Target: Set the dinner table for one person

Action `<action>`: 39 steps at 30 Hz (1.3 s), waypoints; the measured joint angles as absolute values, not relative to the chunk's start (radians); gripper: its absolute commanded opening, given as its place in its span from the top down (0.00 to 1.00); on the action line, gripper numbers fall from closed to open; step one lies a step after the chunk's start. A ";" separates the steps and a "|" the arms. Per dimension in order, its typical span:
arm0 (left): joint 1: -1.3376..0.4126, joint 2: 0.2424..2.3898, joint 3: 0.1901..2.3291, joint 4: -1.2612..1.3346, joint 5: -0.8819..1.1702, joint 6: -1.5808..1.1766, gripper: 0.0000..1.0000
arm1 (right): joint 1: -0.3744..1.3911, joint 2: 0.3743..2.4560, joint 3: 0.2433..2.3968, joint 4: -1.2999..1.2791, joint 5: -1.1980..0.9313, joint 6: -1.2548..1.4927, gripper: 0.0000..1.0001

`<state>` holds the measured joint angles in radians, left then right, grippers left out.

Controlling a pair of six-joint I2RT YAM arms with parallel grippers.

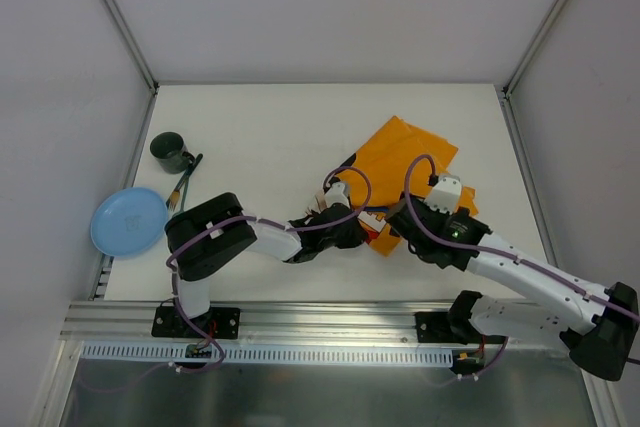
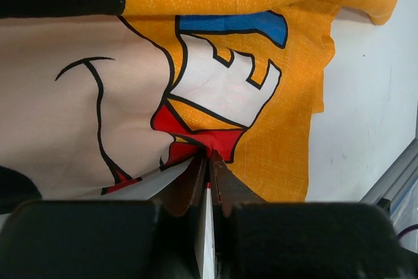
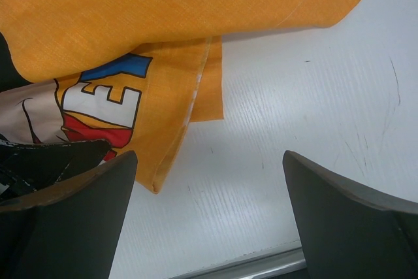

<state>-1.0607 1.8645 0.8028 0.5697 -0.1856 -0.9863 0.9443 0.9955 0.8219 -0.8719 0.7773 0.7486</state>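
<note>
I should lift the placemat's near edge and let my right gripper take the placemat's orange corner, because that corner lies flat beyond the place where my left gripper is pinching.
The white dinner table bears a crumpled, partly folded orange cartoon placemat at centre right. My left gripper is shut on the placemat's near edge; in the left wrist view the fingers pinch the red-and-white printed cloth. My right gripper is open and empty just right of the left one. In the right wrist view it hovers over bare table, beside the placemat's folded edge.
A dark green cup, cutlery and a blue plate sit at the far left, the plate overhanging the table's left edge. Grey walls bound three sides. An aluminium rail runs along the near edge.
</note>
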 measured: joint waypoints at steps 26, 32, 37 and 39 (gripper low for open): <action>-1.015 1.605 0.997 0.355 -0.196 -0.822 1.00 | 1.203 0.895 0.754 -1.089 0.822 1.066 0.00; -0.971 1.555 1.056 0.283 -0.222 -0.761 1.00 | 1.218 0.974 0.765 -1.089 0.826 1.074 0.01; -0.968 1.526 1.082 0.268 -0.224 -0.731 1.00 | 1.219 1.029 0.879 -1.107 0.864 1.060 0.01; -0.968 1.524 1.079 0.265 -0.223 -0.731 1.00 | 1.219 1.044 0.952 -1.111 0.892 1.042 0.00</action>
<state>-0.9684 1.5238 1.0794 0.2646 -0.2230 -0.7307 1.2194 1.0439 0.9516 -1.1110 0.8921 1.0424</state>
